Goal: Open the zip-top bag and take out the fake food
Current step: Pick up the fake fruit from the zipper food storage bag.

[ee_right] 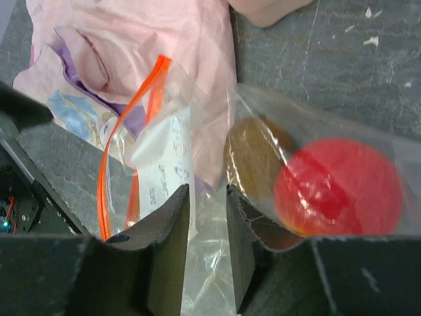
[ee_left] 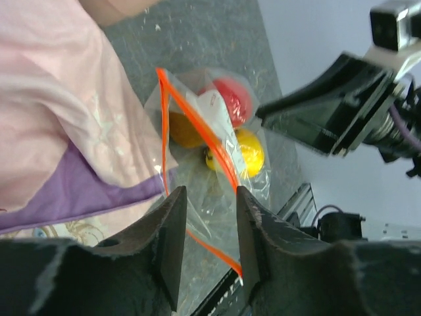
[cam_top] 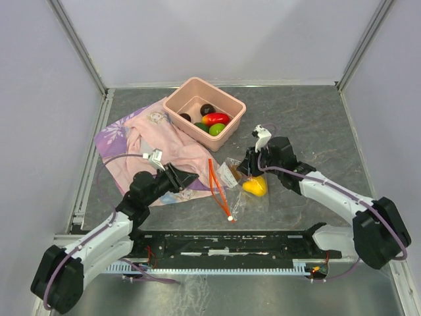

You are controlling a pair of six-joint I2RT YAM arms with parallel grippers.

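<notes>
I should reach with my left gripper through the bag's parted orange-red zip strip [cam_top: 216,184] to take the brown fruit [cam_top: 235,172], because the bag's film covers the brown fruit on my right gripper's side.
The zip-top bag [cam_top: 230,176] lies crumpled on the table between both arms, its orange-red zip strip [cam_top: 215,181] parted. Inside it I see fake food: a yellow fruit [cam_top: 255,186], a red one [ee_right: 339,187] and a brown one [ee_right: 253,158]. My left gripper [ee_left: 210,194] is open just left of the bag [ee_left: 217,108], with clear film and the strip [ee_left: 197,118] showing between its fingers. My right gripper [ee_right: 206,191] is open low over the bag's [ee_right: 164,158] far side, with film in the narrow gap. From above, the left gripper [cam_top: 191,178] and right gripper [cam_top: 248,168] flank the bag.
A salmon-pink tub [cam_top: 220,92] stands behind the bag and holds a red-yellow fruit [cam_top: 216,119], a green one [cam_top: 216,129] and a dark one [cam_top: 207,109]. A pink-and-purple cloth [cam_top: 145,138] is spread at the left, under the left gripper. Grey walls close in three sides.
</notes>
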